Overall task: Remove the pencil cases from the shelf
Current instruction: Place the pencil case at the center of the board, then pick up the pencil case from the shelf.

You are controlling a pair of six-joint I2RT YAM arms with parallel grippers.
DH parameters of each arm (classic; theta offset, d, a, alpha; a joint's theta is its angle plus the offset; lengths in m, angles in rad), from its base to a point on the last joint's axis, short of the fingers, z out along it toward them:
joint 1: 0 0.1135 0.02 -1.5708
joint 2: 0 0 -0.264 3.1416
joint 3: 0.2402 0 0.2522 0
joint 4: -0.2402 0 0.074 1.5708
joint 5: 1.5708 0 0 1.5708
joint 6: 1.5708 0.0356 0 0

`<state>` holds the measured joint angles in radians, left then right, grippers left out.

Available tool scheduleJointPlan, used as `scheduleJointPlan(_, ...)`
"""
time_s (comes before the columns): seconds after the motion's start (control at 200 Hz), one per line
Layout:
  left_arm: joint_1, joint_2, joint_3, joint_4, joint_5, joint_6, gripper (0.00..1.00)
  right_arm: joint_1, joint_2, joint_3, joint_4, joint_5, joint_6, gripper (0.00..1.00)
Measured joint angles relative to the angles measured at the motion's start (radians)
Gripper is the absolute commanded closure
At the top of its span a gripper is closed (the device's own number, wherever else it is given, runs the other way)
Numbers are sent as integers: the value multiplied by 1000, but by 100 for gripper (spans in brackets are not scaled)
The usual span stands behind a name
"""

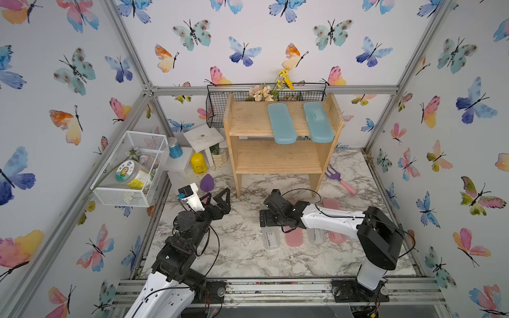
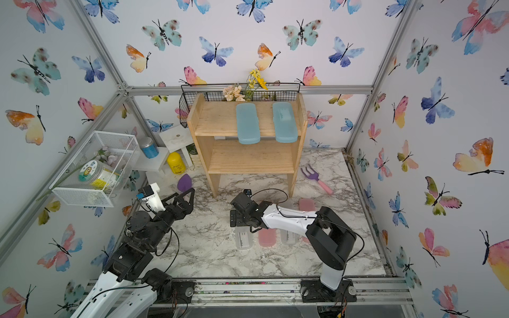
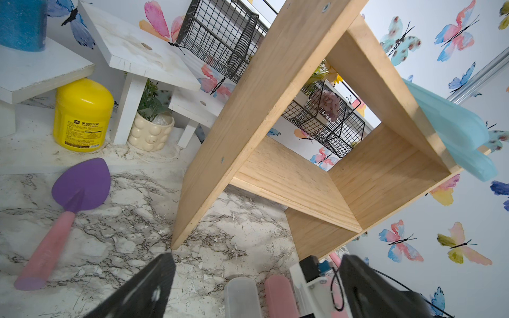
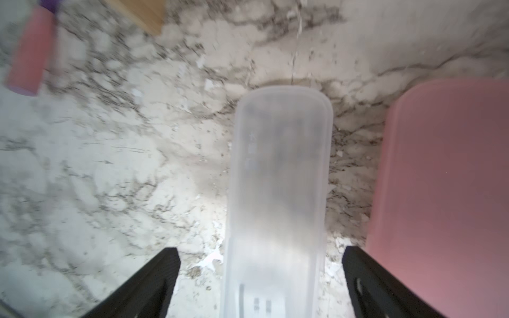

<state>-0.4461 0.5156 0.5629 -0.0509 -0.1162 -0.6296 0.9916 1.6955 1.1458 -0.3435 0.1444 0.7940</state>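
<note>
The nearer teal pencil case's front end hangs over the edge of the shelf. My open left gripper keeps rising toward that end until its fingers straddle it.
The pine shelf stands at the back of the marble table. Two teal pencil cases lie side by side on its top tier, their front ends overhanging; the lower tier is bare. Two clear and two pink pencil cases lie in a row on the table in front. My right gripper points down over the leftmost clear case, open, its fingers apart from the case's sides. My left gripper hovers open and holds nothing, left of the shelf's front leg.
A purple trowel lies by the left gripper, and a purple rake with a pink handle right of the shelf. A yellow jar, white stands and a white wire basket crowd the left; a black wire basket hangs behind.
</note>
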Motion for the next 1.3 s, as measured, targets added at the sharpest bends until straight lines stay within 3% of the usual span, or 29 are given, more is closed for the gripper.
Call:
scheduleJointPlan(0.1, 0, 45, 25, 20, 43, -47, 1, 0, -188, -32, 5, 60, -31, 1)
scheduleJointPlan(0.22, 0, 176, 130, 62, 179, -127, 1, -8, -403, -80, -3, 160, -71, 1)
scheduleJointPlan(0.355, -31, 352, 296, 126, 315, -224, 1, -69, -510, -86, -85, 227, -83, 1)
scheduleJointPlan(0.506, -113, 486, 429, 211, 387, -311, 1, -204, -559, -98, -188, 210, -107, 1)
scheduleJointPlan(0.641, -127, 618, 537, 302, 438, -420, 1, -298, -584, -98, -243, 180, -135, 1)
scheduleJointPlan(0.866, -136, 795, 714, 324, 451, -510, 1, -309, -593, -98, -274, 121, -164, 1)
scheduleJointPlan(1.071, -138, 855, 794, 307, 451, -531, 0, -312, -606, -122, -272, 92, -170, 1)
scheduleJointPlan(1.297, -138, 909, 851, 276, 451, -544, 13, -312, -615, -136, -272, 78, -170, 1)
